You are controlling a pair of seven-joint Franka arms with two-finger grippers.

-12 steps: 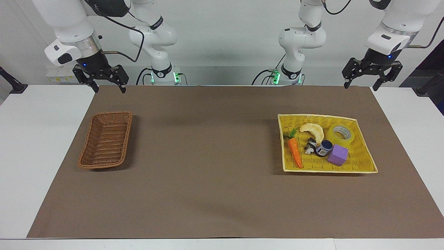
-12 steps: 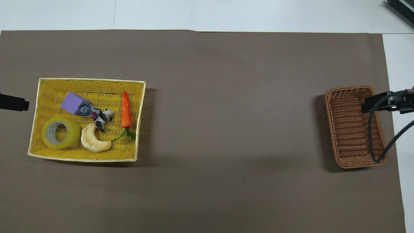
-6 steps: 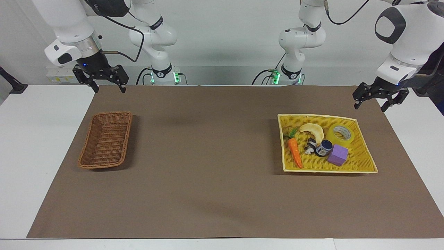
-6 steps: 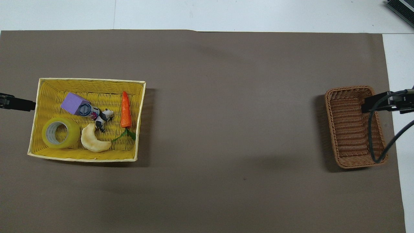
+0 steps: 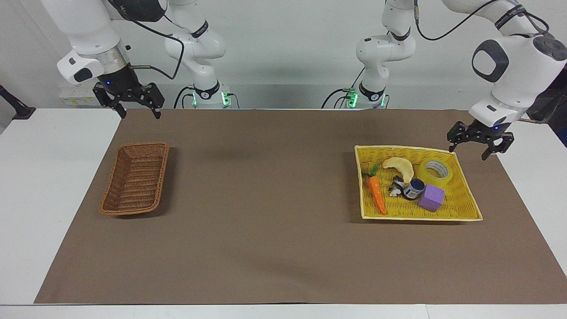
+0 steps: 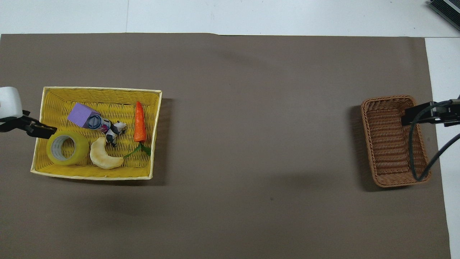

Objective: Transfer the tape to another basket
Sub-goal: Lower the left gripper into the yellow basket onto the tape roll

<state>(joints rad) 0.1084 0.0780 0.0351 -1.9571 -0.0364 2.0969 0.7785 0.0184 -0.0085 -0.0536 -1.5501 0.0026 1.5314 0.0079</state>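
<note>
The tape's core [image 6: 67,148] is open, its band beside the fingers clear of neighbours. I should keep lowering my left gripper until it straddles that band [image 6: 55,140], then close.
The tape [image 5: 435,173] [image 6: 67,148], a yellow roll with a white core, lies in the bright yellow basket [image 5: 416,218] [image 6: 97,94], in the corner nearest the robots at the left arm's end. My left gripper [image 5: 467,153] hangs open and holds nothing. It is a little above that corner's rim, beside the tape and not touching it. The brown wicker basket [image 5: 135,179] [image 6: 386,144] sits at the right arm's end with nothing in it. My right gripper [image 5: 140,116] waits open, raised over the mat's edge by the robots.
An orange carrot [image 5: 378,195], a pale crescent-shaped bread [image 5: 400,166], a purple block [image 5: 432,198], a small dark can [image 5: 414,188] and a black-and-white figurine [image 5: 395,188] share the yellow basket with the tape. A brown mat [image 5: 266,199] covers the white table.
My left arm has swung in and come down from high over the mat's corner to just above the yellow basket's corner by the tape. The right arm has not moved.
</note>
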